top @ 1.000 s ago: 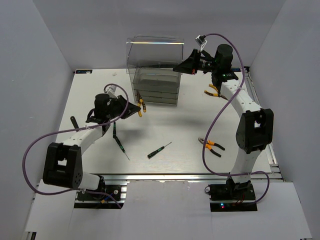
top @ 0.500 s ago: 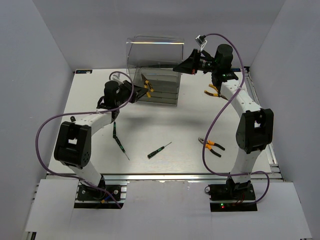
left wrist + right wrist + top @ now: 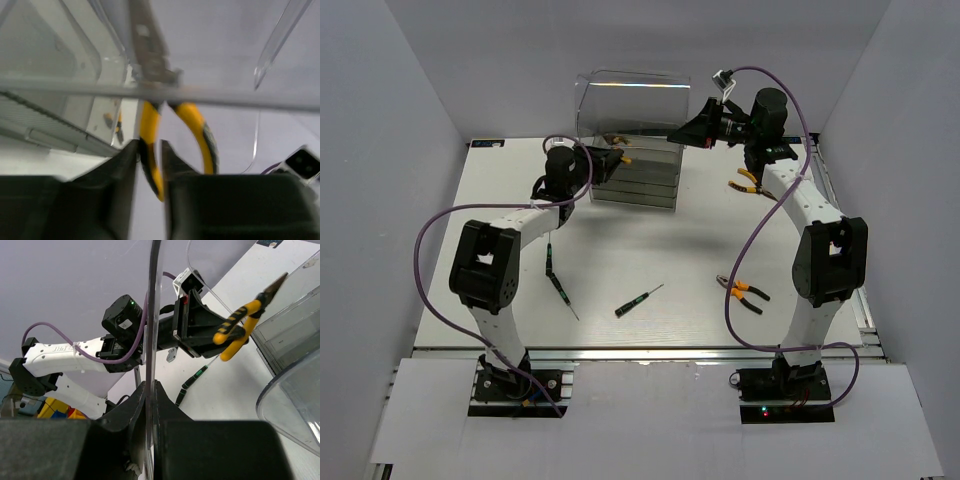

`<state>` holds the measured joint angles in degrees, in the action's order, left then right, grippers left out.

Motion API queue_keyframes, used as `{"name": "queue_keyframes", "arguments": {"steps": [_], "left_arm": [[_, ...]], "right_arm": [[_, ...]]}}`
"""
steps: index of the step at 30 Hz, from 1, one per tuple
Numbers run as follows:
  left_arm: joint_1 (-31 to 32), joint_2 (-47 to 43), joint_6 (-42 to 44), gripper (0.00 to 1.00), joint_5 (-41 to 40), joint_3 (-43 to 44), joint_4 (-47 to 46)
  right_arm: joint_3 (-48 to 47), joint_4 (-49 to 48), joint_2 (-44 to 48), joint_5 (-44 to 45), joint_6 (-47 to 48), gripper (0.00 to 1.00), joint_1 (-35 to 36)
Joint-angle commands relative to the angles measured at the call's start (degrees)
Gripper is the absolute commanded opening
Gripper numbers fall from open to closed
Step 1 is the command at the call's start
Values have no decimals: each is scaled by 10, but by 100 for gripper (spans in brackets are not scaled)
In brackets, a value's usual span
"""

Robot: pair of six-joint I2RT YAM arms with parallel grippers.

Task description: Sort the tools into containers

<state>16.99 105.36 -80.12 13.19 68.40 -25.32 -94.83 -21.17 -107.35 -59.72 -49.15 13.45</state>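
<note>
Next, I drop the pliers in my left gripper into the box and then prop up the lid (image 3: 595, 121) with that gripper, because my right gripper is holding up the lid and loose pliers (image 3: 751, 184) are behind its arm.
My left gripper (image 3: 607, 160) is shut on one orange-and-black handle of small pliers (image 3: 618, 158) and holds them at the top left of the clear smoky drawer box (image 3: 638, 178). In the left wrist view the gripper (image 3: 149, 152) pinches one handle of the pliers (image 3: 197, 127), and their metal nose points up over a drawer edge (image 3: 50, 127). My right gripper (image 3: 686, 133) is shut on the raised clear lid (image 3: 625, 95). The right wrist view shows the gripper (image 3: 151, 390) clamped on the lid's edge (image 3: 153, 310), with the held pliers (image 3: 240, 325) beyond it.
Loose pliers lie at the front right (image 3: 745, 291) and behind the right arm (image 3: 748, 181). Screwdrivers with black-green handles lie at mid table (image 3: 638, 300) and at the left (image 3: 549, 260), (image 3: 563, 294). White walls close in the table on three sides.
My left arm has carried the pliers from above the table at the box's front left corner back and a little up to the top of the box. The right gripper has held the lid still.
</note>
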Motion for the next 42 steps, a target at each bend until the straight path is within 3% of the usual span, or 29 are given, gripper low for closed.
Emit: {"name": "queue_keyframes", "arguments": {"steps": [1,2,4,10,15,22,27,34,42], "left_arm": [[5,11,-49,40,-30,46,-20],[6,15,-57,49,-30,51,-20],[8,20,-60,56,-27,58,-18],[9,-2,-55,58,-26,46,-17],[9,-37,-36,54,-6,3,-16],[9,-165,-14,34,14,-141,-7],[5,-206,28,35,16,-201,-11],[5,-181,134,47,-20,-137,-28],[8,-105,108,47,-16,-58,-118]], "right_arm": [[-17,-63,28,19,7,10,-11],[-16,-64,28,19,7,10,-11],[-17,-64,28,18,6,10,-11],[-17,-67,26,18,5,10,-11],[-18,-67,27,16,6,10,-11],[-14,-66,27,15,10,10,-11],[-11,-64,28,15,12,10,-11],[-6,-60,32,16,15,10,-11],[-5,-59,41,16,15,10,-11]]}}
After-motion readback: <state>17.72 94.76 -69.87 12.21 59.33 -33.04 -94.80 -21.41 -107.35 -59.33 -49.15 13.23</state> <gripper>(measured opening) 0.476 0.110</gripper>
